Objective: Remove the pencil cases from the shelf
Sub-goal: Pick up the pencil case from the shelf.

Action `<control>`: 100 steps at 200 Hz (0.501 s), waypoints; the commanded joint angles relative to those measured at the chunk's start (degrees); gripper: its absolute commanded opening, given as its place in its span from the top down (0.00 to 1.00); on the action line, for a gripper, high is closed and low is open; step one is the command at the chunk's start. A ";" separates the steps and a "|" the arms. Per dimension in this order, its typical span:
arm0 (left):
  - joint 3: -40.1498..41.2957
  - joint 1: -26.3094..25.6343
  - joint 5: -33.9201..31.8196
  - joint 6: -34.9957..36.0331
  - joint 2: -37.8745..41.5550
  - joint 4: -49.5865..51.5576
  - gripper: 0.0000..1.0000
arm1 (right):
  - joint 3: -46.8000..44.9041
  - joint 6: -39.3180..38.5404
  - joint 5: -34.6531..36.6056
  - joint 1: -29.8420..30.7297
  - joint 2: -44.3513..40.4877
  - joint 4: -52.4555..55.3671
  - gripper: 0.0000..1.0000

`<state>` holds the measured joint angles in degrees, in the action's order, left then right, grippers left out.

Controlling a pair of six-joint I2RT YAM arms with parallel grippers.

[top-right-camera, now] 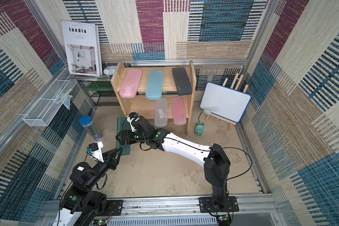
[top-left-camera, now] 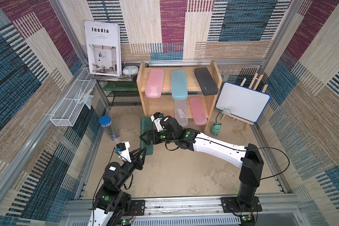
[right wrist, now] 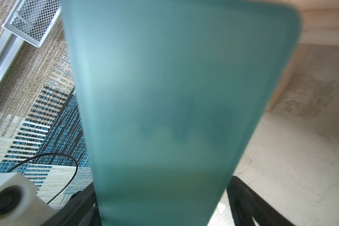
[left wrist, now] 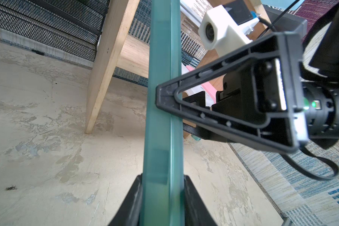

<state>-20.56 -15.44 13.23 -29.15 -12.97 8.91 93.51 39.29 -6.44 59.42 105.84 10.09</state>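
Note:
The dark green case in my left gripper is far from the clear spot by the whiteboard, so next my right gripper takes the case and brings it there.
The dark green pencil case is held up on its long edge just in front of the wooden shelf, by its left leg. My left gripper is shut on its near end, gripping across its thickness. My right gripper straddles the case across its width, jaws wide, with a gap at one finger. On the upper tier lie a pink case, a light blue one and a black one. A frosted clear case and a pink one lie on the lower tier.
A blue-capped cylinder of pencils stands left of the green case. A white wire basket hangs on the left wall and a black mesh rack sits beside the shelf. A whiteboard on an easel and a small green gadget stand to the right.

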 commanded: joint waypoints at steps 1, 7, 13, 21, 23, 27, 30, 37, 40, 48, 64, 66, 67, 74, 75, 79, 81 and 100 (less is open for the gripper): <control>0.07 -0.03 -0.31 0.44 0.01 -1.98 0.72 | 0.17 -0.06 -0.82 0.22 0.42 -1.69 0.10; 0.04 -0.03 -0.32 0.41 0.15 -2.05 0.71 | 0.19 -0.15 -0.79 0.26 0.48 -1.61 0.14; 0.11 -0.03 -0.40 0.43 0.18 -2.05 0.71 | 0.21 -0.34 -0.77 0.26 0.49 -1.45 0.17; 0.15 -0.02 -0.56 0.41 0.23 -1.96 0.70 | 0.24 -0.52 -0.77 0.26 0.51 -1.32 0.21; 0.16 -0.02 -0.57 0.41 0.29 -1.90 0.69 | 0.21 -0.61 -0.77 0.30 0.51 -1.30 0.22; 0.09 -0.03 -0.73 0.42 0.31 -1.88 0.68 | 0.23 -0.77 -0.73 0.34 0.43 -1.15 0.25; 0.16 -0.03 -0.79 0.41 0.32 -1.81 0.67 | 0.26 -0.81 -0.69 0.34 0.42 -1.05 0.27; 0.10 0.00 -1.26 0.41 0.32 -1.58 0.61 | 0.26 -0.96 -0.24 0.34 0.29 -0.45 0.29; 0.08 -0.02 -1.54 0.41 0.32 -1.42 0.57 | 0.25 -1.03 -0.02 0.35 0.19 -0.11 0.29; -0.05 0.02 -2.61 0.41 0.36 -0.74 0.46 | 0.25 -1.39 0.79 0.43 -0.12 1.04 0.30; -0.60 0.04 -5.73 0.29 0.72 1.16 0.34 | -0.20 -3.26 3.96 0.58 -1.80 5.19 0.30; -0.66 -0.01 -6.22 0.24 0.81 1.50 0.33 | -0.40 -3.52 4.57 0.67 -2.18 5.77 0.30; -0.69 -0.02 -6.47 0.24 0.83 1.57 0.32 | -0.46 -3.65 4.84 0.68 -2.29 6.06 0.30; -1.00 -0.02 -8.38 0.00 1.29 2.79 0.30 | -1.54 -5.01 6.87 0.91 -3.80 8.33 0.30; -1.03 -0.03 -8.70 -0.02 1.33 2.92 0.29 | -1.74 -5.19 7.18 0.89 -4.06 8.61 0.30; -1.11 -0.03 -9.61 -0.11 1.60 3.44 0.28 | -2.57 -5.82 8.36 0.88 -5.12 9.91 0.30; -1.21 -0.03 -10.22 -0.19 1.74 3.65 0.28 | -2.93 -6.18 8.90 0.94 -5.65 10.49 0.30; -1.07 0.04 -13.66 -0.68 2.48 4.04 0.23 | -9.72 -8.29 13.25 0.92 -11.88 16.54 0.30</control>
<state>-21.34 -15.49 6.09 -29.36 -11.18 11.86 89.32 35.24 -0.82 60.27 99.83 17.80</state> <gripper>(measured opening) 0.753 0.749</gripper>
